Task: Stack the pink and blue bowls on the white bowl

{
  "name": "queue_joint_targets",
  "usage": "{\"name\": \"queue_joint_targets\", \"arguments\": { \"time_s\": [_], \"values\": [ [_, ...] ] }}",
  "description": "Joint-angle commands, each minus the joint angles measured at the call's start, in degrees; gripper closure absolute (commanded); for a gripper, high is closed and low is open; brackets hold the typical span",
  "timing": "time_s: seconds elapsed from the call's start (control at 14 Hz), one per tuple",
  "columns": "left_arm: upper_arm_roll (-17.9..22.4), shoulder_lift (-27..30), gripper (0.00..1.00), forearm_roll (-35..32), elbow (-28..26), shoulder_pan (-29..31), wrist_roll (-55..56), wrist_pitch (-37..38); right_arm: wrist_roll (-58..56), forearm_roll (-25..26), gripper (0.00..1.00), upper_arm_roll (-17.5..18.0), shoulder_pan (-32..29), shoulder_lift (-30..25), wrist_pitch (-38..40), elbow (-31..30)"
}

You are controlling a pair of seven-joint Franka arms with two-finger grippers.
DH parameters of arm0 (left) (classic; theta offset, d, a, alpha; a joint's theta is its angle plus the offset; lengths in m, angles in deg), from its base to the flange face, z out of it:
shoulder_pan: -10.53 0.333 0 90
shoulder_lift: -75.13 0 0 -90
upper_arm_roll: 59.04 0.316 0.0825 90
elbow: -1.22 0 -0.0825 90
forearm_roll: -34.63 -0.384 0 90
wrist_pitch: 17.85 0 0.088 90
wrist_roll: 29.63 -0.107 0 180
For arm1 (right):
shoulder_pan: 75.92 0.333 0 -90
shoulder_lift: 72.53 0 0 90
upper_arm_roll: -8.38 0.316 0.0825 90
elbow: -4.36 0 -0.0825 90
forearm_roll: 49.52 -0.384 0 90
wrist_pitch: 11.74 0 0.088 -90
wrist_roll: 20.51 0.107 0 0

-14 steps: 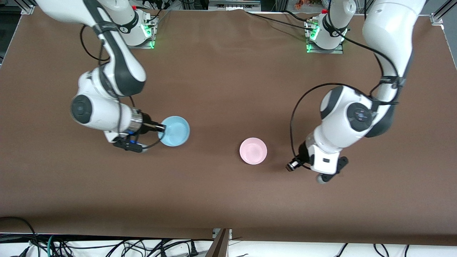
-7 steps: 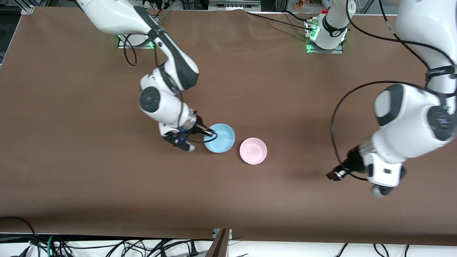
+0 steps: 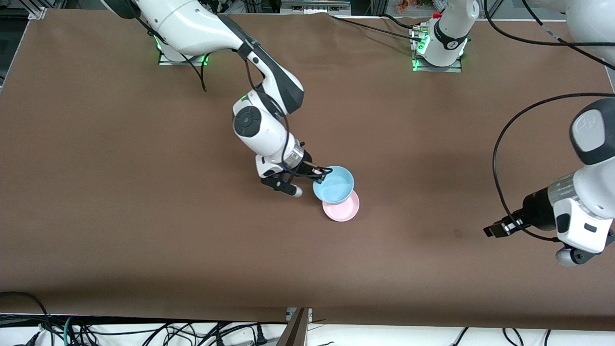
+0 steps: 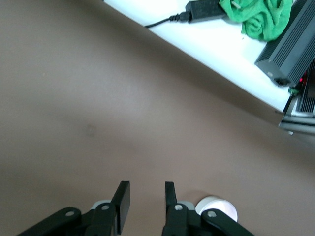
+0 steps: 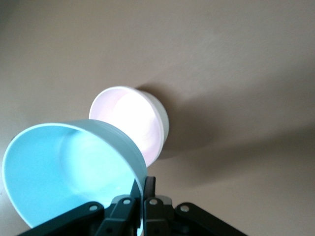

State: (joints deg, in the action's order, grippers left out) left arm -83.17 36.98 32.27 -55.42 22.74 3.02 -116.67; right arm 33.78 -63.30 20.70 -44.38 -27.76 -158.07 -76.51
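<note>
The light blue bowl (image 3: 335, 184) faces up next to the pink bowl's empty opening (image 3: 344, 210). My right gripper keeps carrying the light blue bowl over and down until it nests inside.
My right gripper (image 3: 323, 175) is shut on the rim of the light blue bowl (image 3: 334, 185) and holds it tilted in the air, partly over the pink bowl (image 3: 342, 210). In the right wrist view the blue bowl (image 5: 64, 172) is pinched at my right gripper (image 5: 142, 184), with the pink bowl (image 5: 130, 115) upright on the table just past it. The pink bowl's outer wall looks white there. No separate white bowl shows. My left gripper (image 3: 492, 230) is open and empty over bare table at the left arm's end. It also shows in the left wrist view (image 4: 146, 189).
The brown table (image 3: 144, 230) holds nothing else. The left wrist view shows the table's edge, then a white surface with a black power adapter (image 4: 206, 9), a green cloth (image 4: 261, 19) and a black box (image 4: 290, 49). Cables (image 3: 144, 331) hang below the near edge.
My right arm has carried the blue bowl from its own end of the table to over the pink bowl. My left arm has drawn back from the pink bowl toward its end.
</note>
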Motion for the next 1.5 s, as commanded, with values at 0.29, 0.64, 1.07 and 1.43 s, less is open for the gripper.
{"name": "queue_joint_targets", "arguments": {
  "time_s": [0.29, 0.64, 1.07, 1.43],
  "values": [
    [0.13, 5.61, 0.63, -6.77, 5.85, -0.79, -15.05, 21.1, 0.73, 3.76, 1.0, -1.69, 3.0, 4.62, -3.61, 3.0],
    [-0.22, 16.78, 0.62, -6.25, -6.86, 0.18, -15.16, 25.43, 0.64, 4.2, 1.0, -1.69, 3.09, 6.56, -4.84, 4.93],
    [-0.22, 30.57, 0.61, -1.52, -27.7, 4.21, -17.43, 12.53, 0.64, 4.29, 1.0, -2.13, 3.09, 7.97, -4.93, 6.25],
    [-0.22, 35.51, 0.61, 1.31, -34.49, 7.13, -26.32, 8.82, 0.38, 4.29, 1.0, -2.22, 3.0, 8.41, -6.25, 6.34]
  ]
}}
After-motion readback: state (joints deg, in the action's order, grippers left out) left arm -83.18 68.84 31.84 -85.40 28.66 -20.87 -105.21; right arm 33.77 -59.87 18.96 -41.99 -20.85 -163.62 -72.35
